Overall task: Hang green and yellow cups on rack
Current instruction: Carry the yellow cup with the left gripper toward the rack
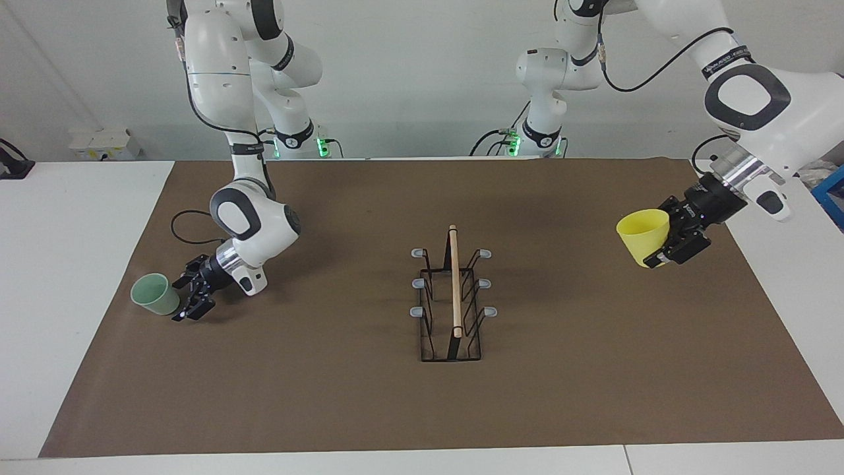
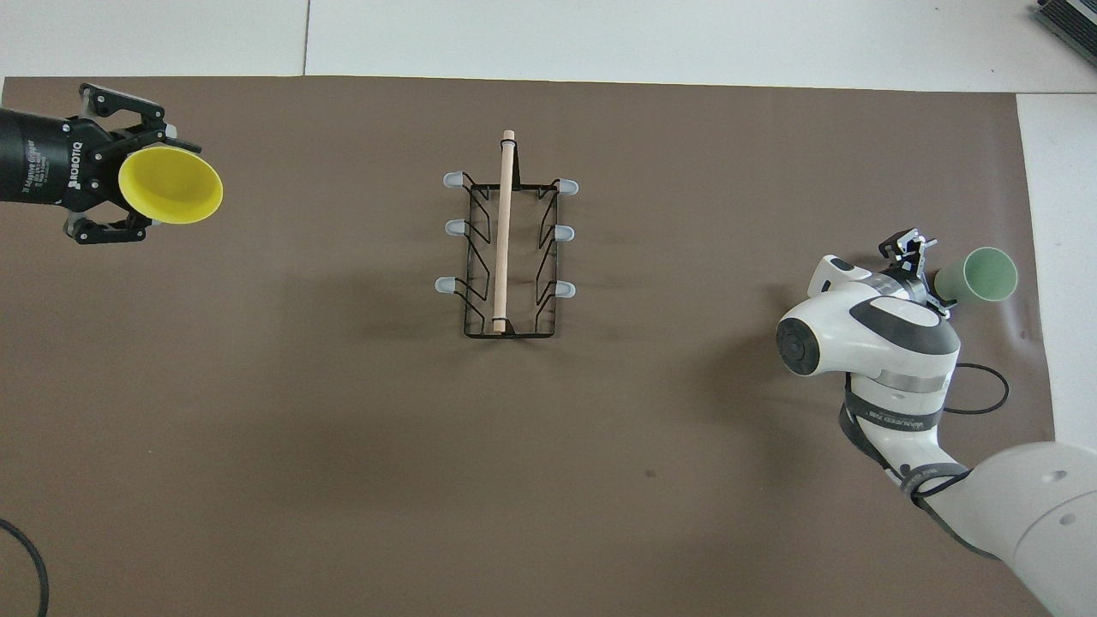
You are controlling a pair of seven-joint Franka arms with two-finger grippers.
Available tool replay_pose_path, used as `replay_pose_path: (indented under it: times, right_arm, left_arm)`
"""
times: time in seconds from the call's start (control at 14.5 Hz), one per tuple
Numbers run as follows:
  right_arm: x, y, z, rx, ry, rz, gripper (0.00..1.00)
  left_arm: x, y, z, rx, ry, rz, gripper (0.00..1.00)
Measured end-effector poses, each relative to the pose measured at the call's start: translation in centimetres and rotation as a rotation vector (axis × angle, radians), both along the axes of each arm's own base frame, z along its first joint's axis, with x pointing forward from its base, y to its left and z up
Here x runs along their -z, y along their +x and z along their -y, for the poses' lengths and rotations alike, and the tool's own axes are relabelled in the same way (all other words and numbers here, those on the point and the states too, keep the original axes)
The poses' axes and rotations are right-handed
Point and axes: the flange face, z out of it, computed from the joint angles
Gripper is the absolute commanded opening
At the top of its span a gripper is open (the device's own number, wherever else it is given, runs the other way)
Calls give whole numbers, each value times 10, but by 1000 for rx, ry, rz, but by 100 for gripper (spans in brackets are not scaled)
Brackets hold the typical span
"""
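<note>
White-tipped pegs (image 2: 565,289) stick out past the rack's sides, so the green cup (image 2: 987,276) will hang upside down over one of them when I lower it there.
The yellow cup (image 1: 643,232) is held in my left gripper (image 1: 651,239), which is shut on its lower part, in the air over the mat at the left arm's end. It is roughly upright with the mouth tilted somewhat toward the rack; in the overhead view the cup (image 2: 171,184) hides part of the gripper (image 2: 150,180). The pale green cup (image 1: 154,294) stands on the mat at the right arm's end. My right gripper (image 1: 186,298) is low, open, its fingertips right at the cup's side (image 2: 986,274). The rack (image 1: 453,310) stands at the mat's middle, prongs bare (image 2: 506,248).
A black cable (image 1: 188,221) attached to the right arm loops in the air beside it, nearer to the robots than the green cup. The brown mat (image 1: 593,369) covers most of the white table (image 1: 72,264). The green cup stands close to the mat's edge.
</note>
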Motion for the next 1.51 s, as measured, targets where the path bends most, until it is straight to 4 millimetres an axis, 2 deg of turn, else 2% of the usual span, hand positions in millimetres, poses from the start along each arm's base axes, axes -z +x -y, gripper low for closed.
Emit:
replay_pose_path:
  times: [0.34,0.69,0.9,1.1,1.31,1.51]
  right_arm:
    - [4,-4,1,-11,-8,-1,100]
    - [8,-9,13,-41,-44,-14,100]
    - [10,-10,19,-38,-47,-18,100]
    - [10,-11,20,-36,-47,-19,100]
    - [9,-11,29,-46,-62,-21,100]
    - [10,-12,38,-45,-54,-25,100]
  left_arm:
    - [-5,4,43,88,143,138,0]
    - [14,3,64,99,155,184,0]
    - [22,0,101,158,164,293,0]
    - [35,-13,134,269,181,369,0]
    - [45,-26,153,296,200,451,0]
    - [53,-31,158,352,154,493,0]
